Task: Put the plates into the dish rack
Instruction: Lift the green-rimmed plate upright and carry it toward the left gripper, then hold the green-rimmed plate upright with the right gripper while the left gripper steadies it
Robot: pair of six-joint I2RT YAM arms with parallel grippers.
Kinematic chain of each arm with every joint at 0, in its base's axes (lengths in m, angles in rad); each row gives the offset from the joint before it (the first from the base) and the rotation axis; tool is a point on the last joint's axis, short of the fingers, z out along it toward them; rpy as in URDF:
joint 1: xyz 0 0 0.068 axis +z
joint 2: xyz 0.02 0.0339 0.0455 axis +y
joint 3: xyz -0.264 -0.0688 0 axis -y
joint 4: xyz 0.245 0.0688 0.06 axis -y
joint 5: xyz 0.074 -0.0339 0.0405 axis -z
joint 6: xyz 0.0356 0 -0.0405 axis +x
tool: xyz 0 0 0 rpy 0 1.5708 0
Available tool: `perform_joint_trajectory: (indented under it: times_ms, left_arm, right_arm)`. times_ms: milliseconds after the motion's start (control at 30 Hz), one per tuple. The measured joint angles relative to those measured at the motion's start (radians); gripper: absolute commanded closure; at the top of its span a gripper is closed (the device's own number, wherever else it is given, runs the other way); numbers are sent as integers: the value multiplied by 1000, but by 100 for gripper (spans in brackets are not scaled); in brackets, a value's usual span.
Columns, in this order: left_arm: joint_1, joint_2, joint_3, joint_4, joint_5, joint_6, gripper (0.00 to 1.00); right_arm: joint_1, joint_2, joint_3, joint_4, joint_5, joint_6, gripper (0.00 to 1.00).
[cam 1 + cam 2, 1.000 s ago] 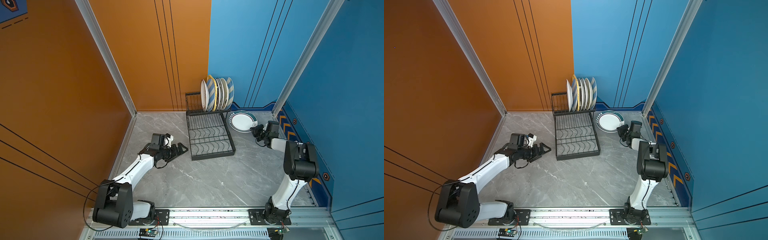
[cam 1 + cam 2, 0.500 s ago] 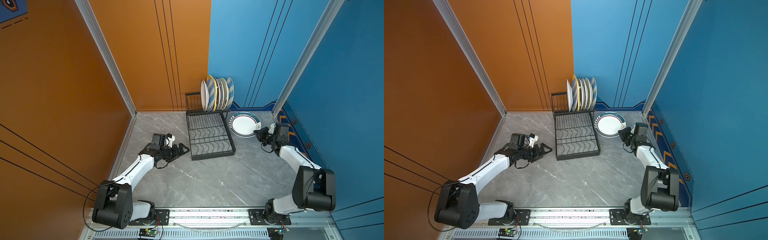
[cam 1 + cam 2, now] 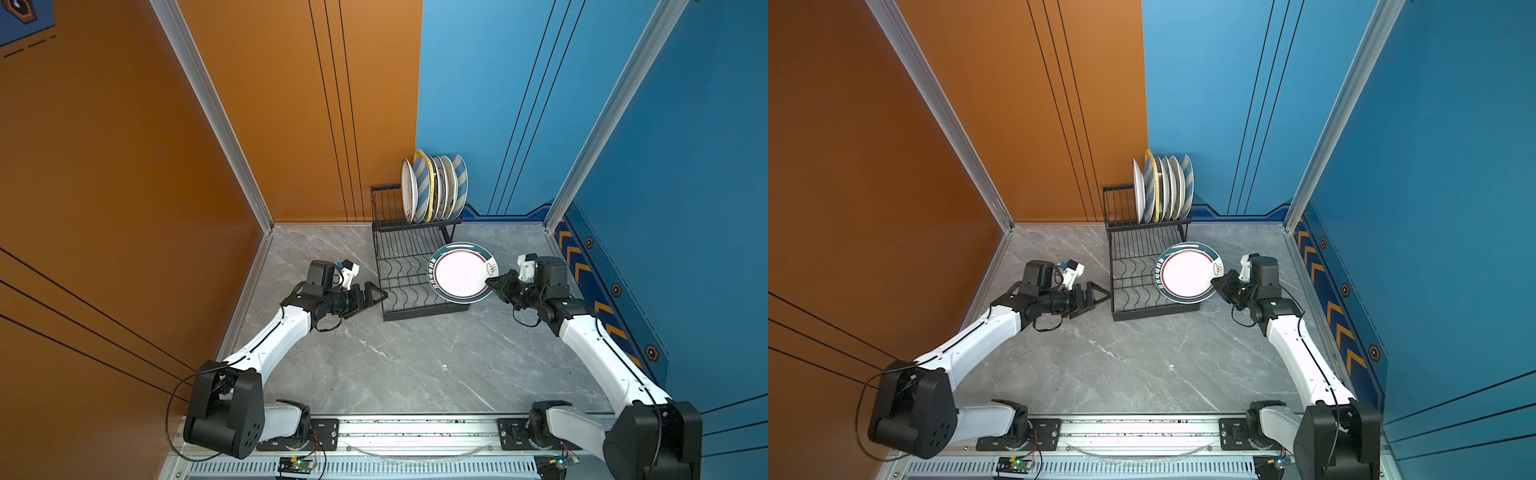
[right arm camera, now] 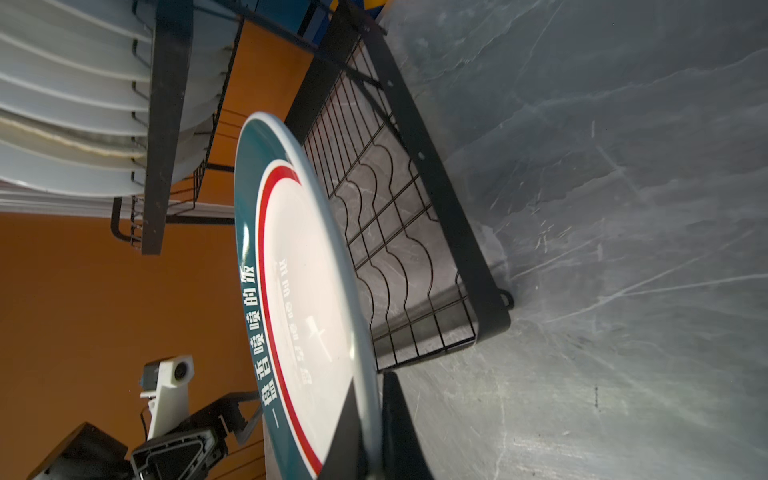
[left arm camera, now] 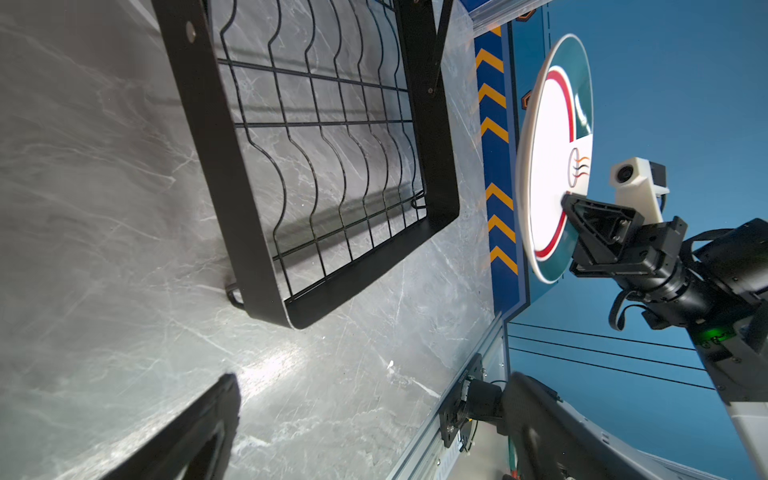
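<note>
I should hold the opposite rim (image 3: pixel 432 275) with my left gripper while my right gripper takes a deeper grip, because the ends of my right gripper's fingers pinch just the plate's rim (image 3: pixel 490 271).
A white plate with a teal rim and a red ring (image 3: pixel 459 272) (image 3: pixel 1187 272) (image 4: pixel 299 270) (image 5: pixel 548 158) hangs tilted over the right side of the dish rack's flat lower tier. My right gripper (image 3: pixel 492 284) (image 3: pixel 1217 284) (image 4: pixel 370 415) is shut on its rim. The black wire dish rack (image 3: pixel 424 313) (image 3: pixel 1154 313) (image 5: pixel 232 166) (image 4: pixel 457 232) stands against the back wall. Several plates (image 3: pixel 434 189) (image 3: pixel 1163 189) (image 4: pixel 62 104) stand upright in its raised tier. My left gripper (image 3: pixel 376 295) (image 3: pixel 1100 297) (image 5: pixel 374 380) is open and empty, just left of the rack's front corner.
The grey marble table (image 3: pixel 395 365) is walled by orange panels on the left and blue panels on the right. A chevron-marked strip (image 3: pixel 602 307) runs along the right wall's foot. The arms' metal rail (image 3: pixel 415 428) lines the front edge.
My right gripper has lifted the teal-rimmed plate off the table to the right of the rack, tilted it, and carried it left over the lower tier. The left arm has barely moved.
</note>
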State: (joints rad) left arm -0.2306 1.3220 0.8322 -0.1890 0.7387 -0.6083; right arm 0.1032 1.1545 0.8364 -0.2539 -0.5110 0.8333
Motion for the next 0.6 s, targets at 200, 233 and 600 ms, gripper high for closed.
perform_joint_trajectory:
  times_ms: [200,233,600]
  left_arm:
    - [-11,26,0,94,55,-47,8]
    - [-13,31,0,110,63,-55,9]
    - [-34,38,0,224,115,-119,20]
  right_arm:
    - [116,7,-3,2,-30,-1,100]
    - [130,11,-3,3,-35,-1,100]
    - [246,85,-2,56,-81,1,100]
